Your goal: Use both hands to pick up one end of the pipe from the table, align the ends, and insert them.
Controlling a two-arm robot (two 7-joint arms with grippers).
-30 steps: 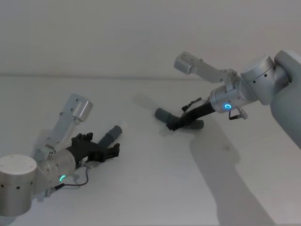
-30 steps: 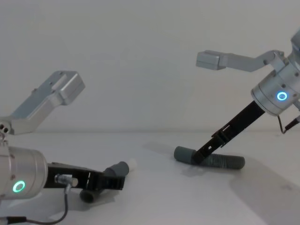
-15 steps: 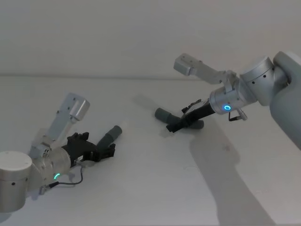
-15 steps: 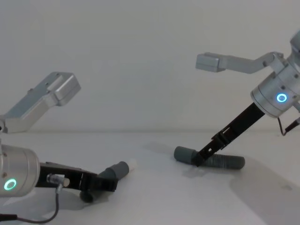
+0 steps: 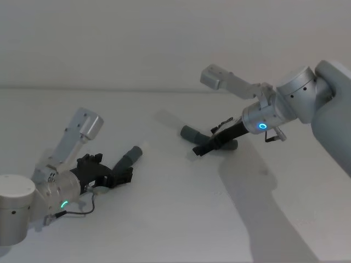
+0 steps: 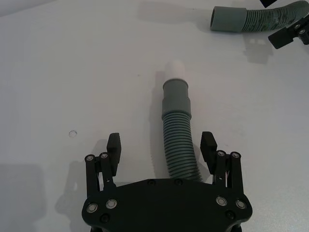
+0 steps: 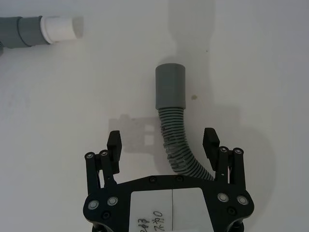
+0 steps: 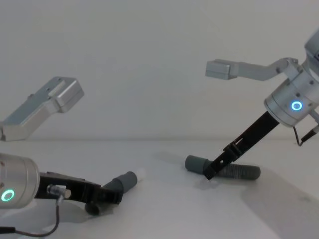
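Note:
The closely ribbed hose (image 7: 177,145) is holding a round curve, so the grey socket (image 8: 196,164) should keep jutting out and sag only a little when I lift the corrugated part.
On the white table (image 5: 164,219) lie two dark grey hose pieces of the pipe. The left piece (image 5: 129,157) is corrugated, with a grey cuff and a whitish tip (image 6: 175,69). My left gripper (image 6: 161,146) is open, its fingers either side of the corrugated part (image 6: 177,140); it is low over the table (image 8: 110,195). The right piece (image 8: 238,172) ends in a wider grey socket (image 7: 170,87). My right gripper (image 7: 162,141) is open and straddles its corrugated part, slanting down from the right (image 5: 200,149). The two ends lie apart.
A plain pale wall rises behind the table's far edge (image 5: 109,89). The right arm's shadow (image 5: 258,186) falls across the bare table on the right. Between the two hose pieces is open table surface (image 5: 164,148).
My left arm has drawn back a little toward the left, still over its hose. My right gripper has shifted slightly lower and left. Neither hose has moved.

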